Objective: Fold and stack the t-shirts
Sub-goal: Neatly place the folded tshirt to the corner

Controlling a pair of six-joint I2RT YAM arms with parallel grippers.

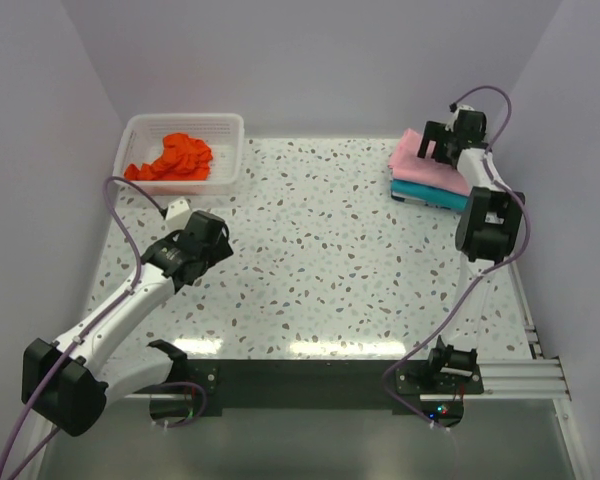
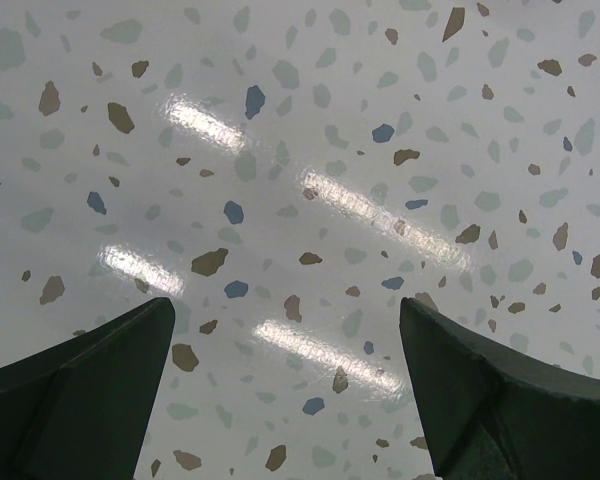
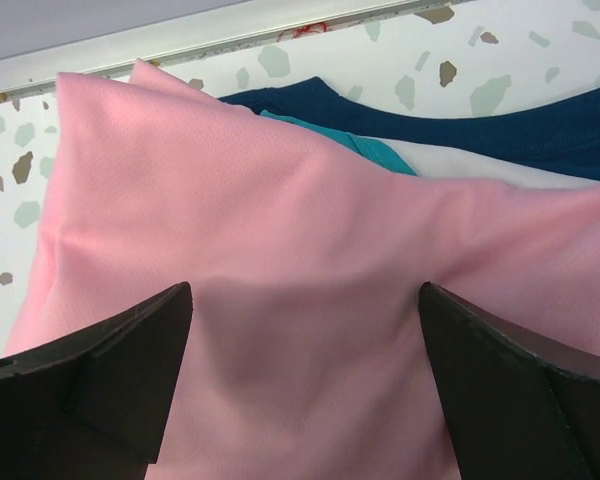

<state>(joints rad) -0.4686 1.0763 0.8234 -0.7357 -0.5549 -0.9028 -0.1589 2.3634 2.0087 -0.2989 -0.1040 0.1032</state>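
The pink t-shirt has creases (image 3: 452, 228) next to the finger of the robot's right gripper, so that gripper should sweep toward the t-shirt's end (image 1: 464, 185) near the side before it backs away.
A folded light pink t-shirt (image 1: 420, 160) lies on top of a folded teal blue t-shirt (image 1: 425, 193) at the back right of the table. In the right wrist view the pink cloth (image 3: 280, 260) fills the frame, with teal and dark blue cloth (image 3: 400, 125) behind it. My right gripper (image 1: 442, 142) (image 3: 305, 300) is open, just over the pink shirt, holding nothing. An orange-red t-shirt (image 1: 175, 158) lies crumpled in the white mesh basket (image 1: 232, 150) at the back left. My left gripper (image 1: 208, 235) (image 2: 285, 320) is open and empty above bare tabletop.
The speckled table (image 1: 330, 270) runs between the basket and the stack. A metal rail (image 3: 210, 35) edges the table just behind the stack. White walls close in on the left, back and right. A dark strip with the arm bases runs along the near edge.
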